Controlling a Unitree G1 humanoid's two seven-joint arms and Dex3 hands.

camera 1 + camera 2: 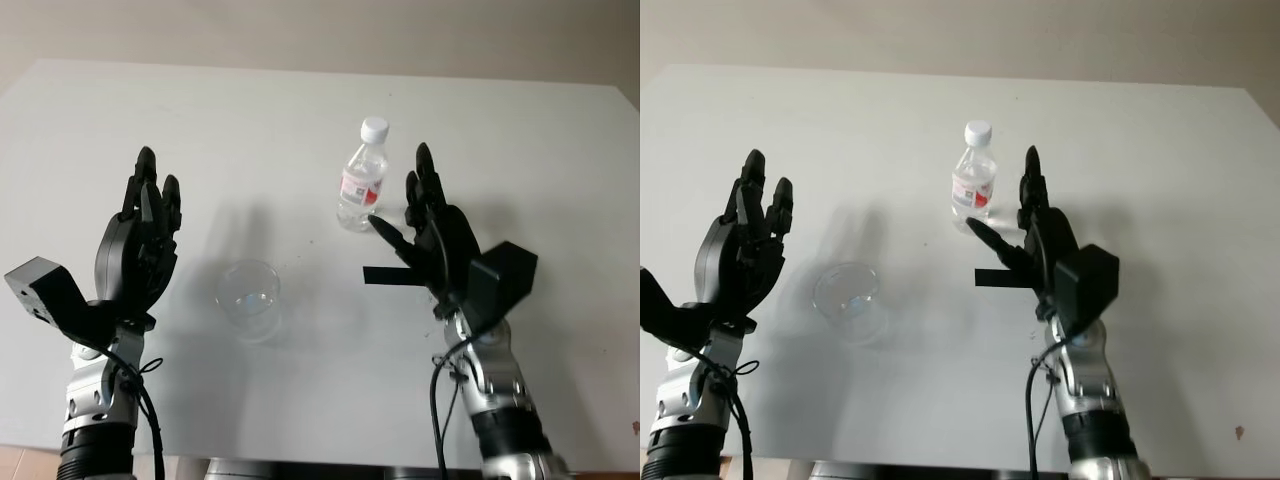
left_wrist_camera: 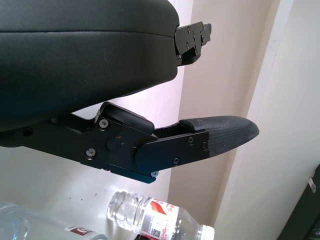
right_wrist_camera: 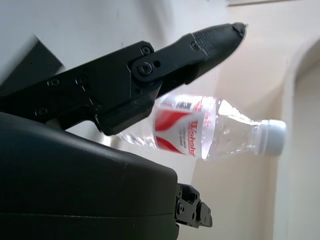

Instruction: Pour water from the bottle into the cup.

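Note:
The bottle's opening (image 1: pixel 361 186) is shut by the white cap (image 1: pixel 374 130), so the water will stay in when the robot tips the bottle over the cup.
A clear plastic water bottle (image 1: pixel 362 180) with a white cap and a red label stands upright at the middle of the white table. Nearer to me and to its left stands a clear cup (image 1: pixel 248 295), upright. My right hand (image 1: pixel 408 205) is open just to the right of the bottle, with its thumb pointing at the bottle's lower part and not touching it. The right wrist view has the bottle (image 3: pixel 200 132) just past the thumb (image 3: pixel 200 45). My left hand (image 1: pixel 150 205) is open and raised to the left of the cup, holding nothing. The bottle (image 2: pixel 155 222) also appears beyond the left hand's finger.
The white table (image 1: pixel 300 110) runs back to a beige wall, and its right edge slants at the far right. Its front edge lies just beneath my forearms. Bare tabletop surrounds the bottle and cup.

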